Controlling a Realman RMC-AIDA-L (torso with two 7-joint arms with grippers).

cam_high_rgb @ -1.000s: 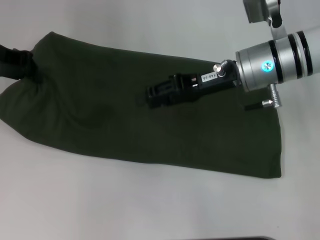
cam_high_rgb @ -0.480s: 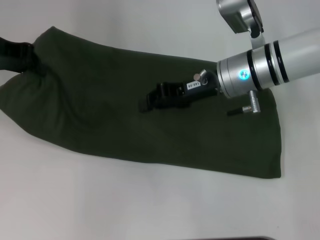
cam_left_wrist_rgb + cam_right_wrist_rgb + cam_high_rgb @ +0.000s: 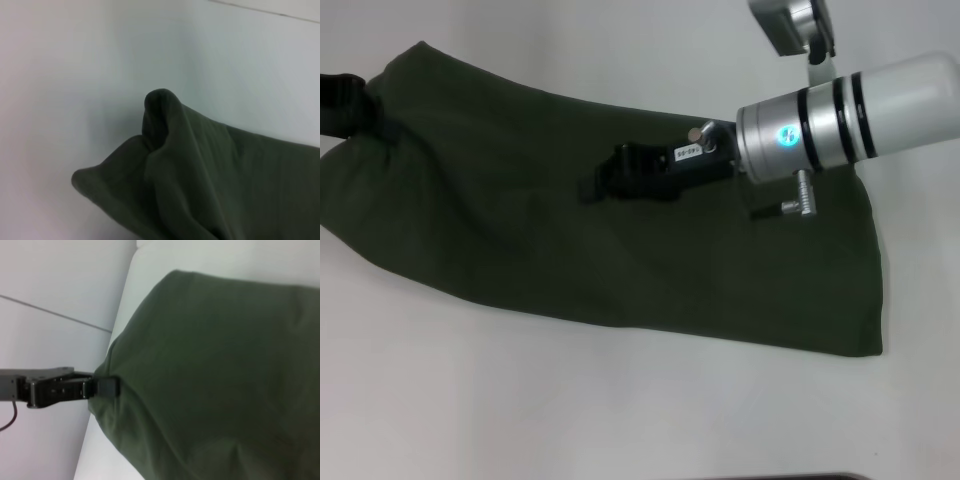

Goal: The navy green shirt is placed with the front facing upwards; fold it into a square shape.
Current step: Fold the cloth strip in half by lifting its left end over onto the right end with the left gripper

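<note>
My left gripper is holding the shirt's end (image 3: 392, 140) while the shirt's middle is lying loose, so next my right gripper pushes down the shirt's middle (image 3: 584, 202) before I fold the shirt's end over.
The navy green shirt (image 3: 520, 240) lies as a long folded band across the white table, running from the far left to the near right; no lettering shows. At its far-left end my left gripper (image 3: 365, 102) is shut on a bunched corner. The right wrist view shows that left gripper (image 3: 102, 387) pinching the shirt's (image 3: 215, 365) edge. In the left wrist view the pinched cloth (image 3: 165, 115) rises in a peak off the table. My right gripper (image 3: 597, 187) hovers over the middle of the band, pointing left.
Bare white table (image 3: 570, 400) surrounds the shirt on all sides. A dark strip (image 3: 770, 477) lines the near edge of the head view. In the right wrist view the table's edge (image 3: 122, 295) runs just beyond the shirt's held end.
My right arm has slid left and slightly farther back over the shirt. The left gripper has drawn the shirt's end a little up and back.
</note>
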